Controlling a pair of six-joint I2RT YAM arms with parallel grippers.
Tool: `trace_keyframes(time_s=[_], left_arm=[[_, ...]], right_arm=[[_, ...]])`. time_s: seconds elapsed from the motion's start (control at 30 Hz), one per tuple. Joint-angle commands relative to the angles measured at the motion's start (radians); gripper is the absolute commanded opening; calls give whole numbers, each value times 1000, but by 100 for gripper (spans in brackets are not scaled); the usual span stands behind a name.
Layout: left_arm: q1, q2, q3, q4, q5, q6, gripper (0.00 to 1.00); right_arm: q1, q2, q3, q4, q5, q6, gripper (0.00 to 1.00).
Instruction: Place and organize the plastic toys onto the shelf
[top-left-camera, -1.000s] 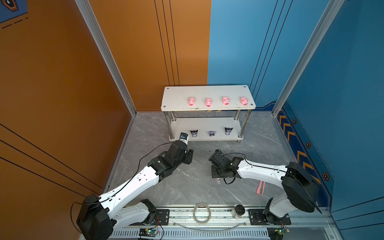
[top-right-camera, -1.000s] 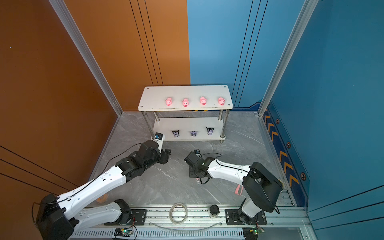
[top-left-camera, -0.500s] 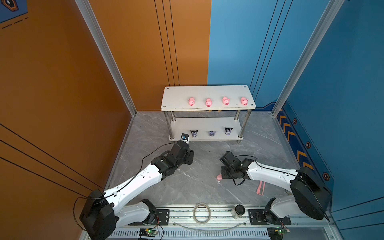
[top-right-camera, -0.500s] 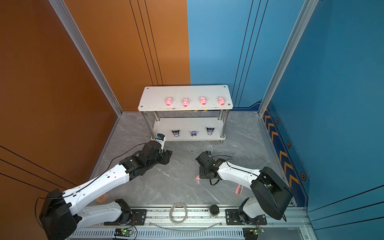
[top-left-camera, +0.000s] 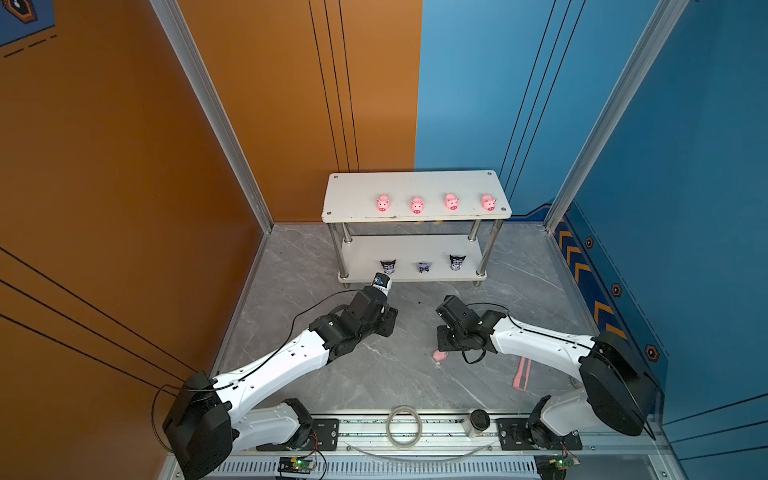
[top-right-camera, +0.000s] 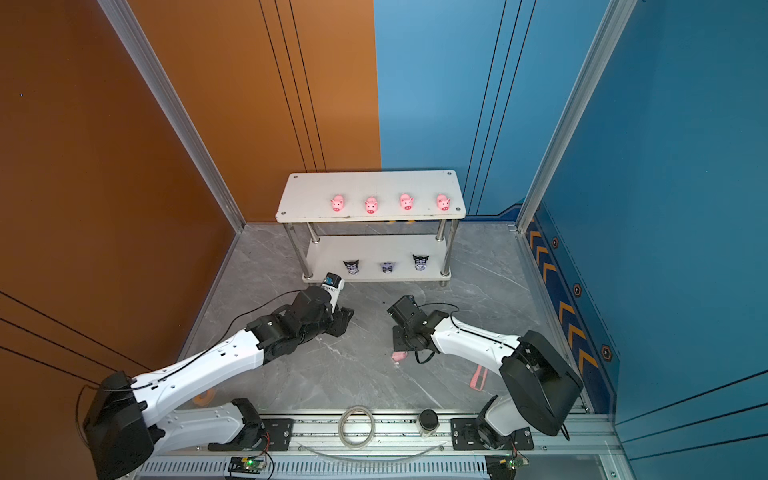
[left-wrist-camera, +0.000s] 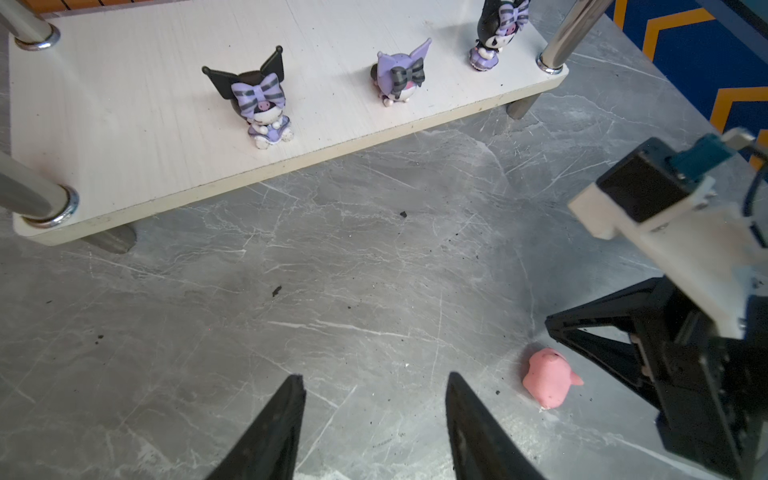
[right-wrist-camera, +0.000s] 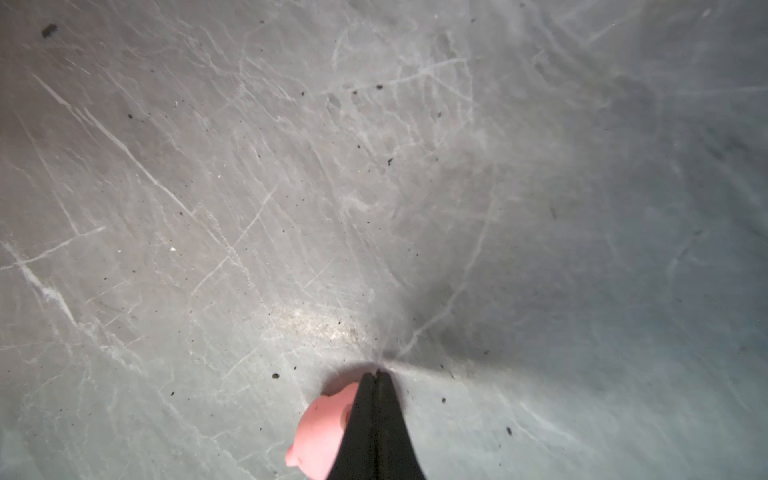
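The right gripper's closed fingers rest next to the pink pig (top-left-camera: 439, 355), so the robot should open them, put them around the pig's body and carry the pig toward the left gripper.
The white two-tier shelf (top-left-camera: 353, 187) stands at the back. Several pink pigs (top-left-camera: 382, 203) line its top board. Three black-and-purple figures (top-left-camera: 388, 266) (top-left-camera: 423, 267) (top-left-camera: 456, 262) stand on the lower board (left-wrist-camera: 124, 124). One more pink pig (top-left-camera: 439, 355) (left-wrist-camera: 545, 384) lies on the grey floor. My right gripper (right-wrist-camera: 377, 374) (top-left-camera: 441, 345) is shut with nothing in it, its tips on the floor right beside that pig (right-wrist-camera: 322, 428). My left gripper (left-wrist-camera: 375, 377) (top-left-camera: 388, 322) hovers open and empty over the floor in front of the shelf.
A flat pink strip (top-left-camera: 521, 374) lies on the floor under the right arm. A clear tube loop (top-left-camera: 403, 426) and a small black-capped jar (top-left-camera: 477, 422) sit on the front rail. An orange ring (top-right-camera: 203, 397) lies under the left arm. Walls close in on both sides.
My right gripper swung to the right and came back a little, still shut, uncovering the pig on the floor. The left arm moved a little down and to the right.
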Motion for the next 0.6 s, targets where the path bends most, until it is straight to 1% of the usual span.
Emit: trace_keyframes(time_s=[0.0,0.1,0.23,0.57], left_arm=[[-2,-37,-30,2,-3,1,57],[2,-58,-36,-10,-11,4,57],[11,-74,-44,-17,-14,10,58],[25,-62,-59,26,19,5,58]], right_arm=[[5,53,19,7,-27,-21,4],[17,74,18,9,-37,-14,4],[55,64,5,-12,-24,2,4],[215,50,-33,-40,13,125,5]])
